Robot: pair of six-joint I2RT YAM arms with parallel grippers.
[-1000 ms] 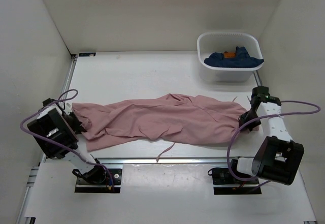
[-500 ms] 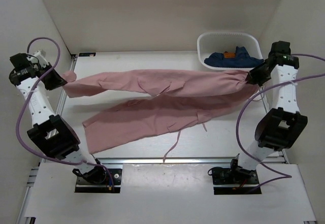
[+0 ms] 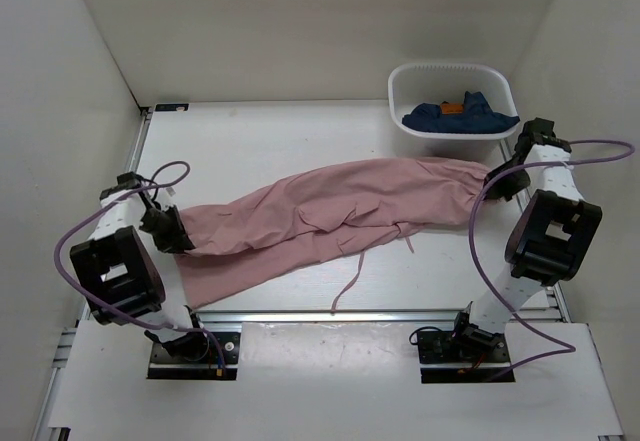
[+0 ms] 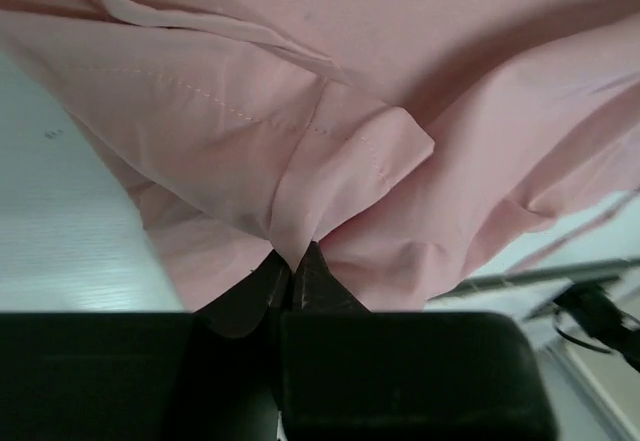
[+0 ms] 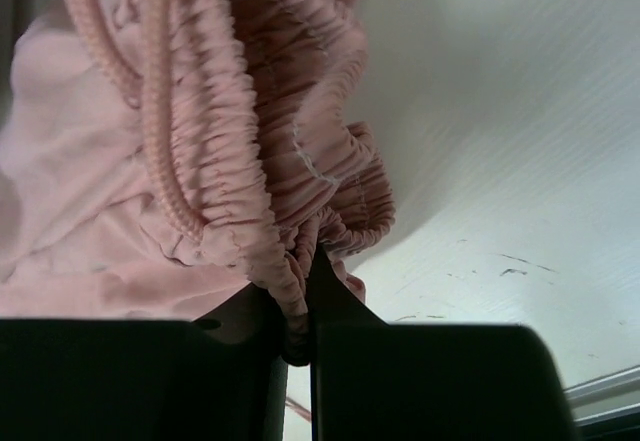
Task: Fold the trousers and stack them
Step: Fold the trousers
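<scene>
The upper leg lies creased and slanted over the lower leg (image 3: 246,247), so my left gripper should retake the hem (image 3: 188,229) and draw the leg straight before folding.
The dusty-pink trousers (image 3: 330,211) lie stretched across the table from left to right, folded lengthwise with one leg over the other. My left gripper (image 3: 172,233) is shut on the hem end of a leg (image 4: 300,201). My right gripper (image 3: 497,181) is shut on the gathered elastic waistband (image 5: 270,161). A thin pink drawstring (image 3: 350,281) trails toward the front edge. A second short string (image 3: 408,244) hangs below the waist part.
A white tub (image 3: 452,111) at the back right holds a dark blue garment with an orange patch (image 3: 460,113). White walls enclose the table on three sides. A metal rail (image 3: 330,316) runs along the front edge.
Both grippers have come down from the raised, spread position toward the table. The lifted upper leg has been laid over the lower one, and the left gripper has moved forward and right.
</scene>
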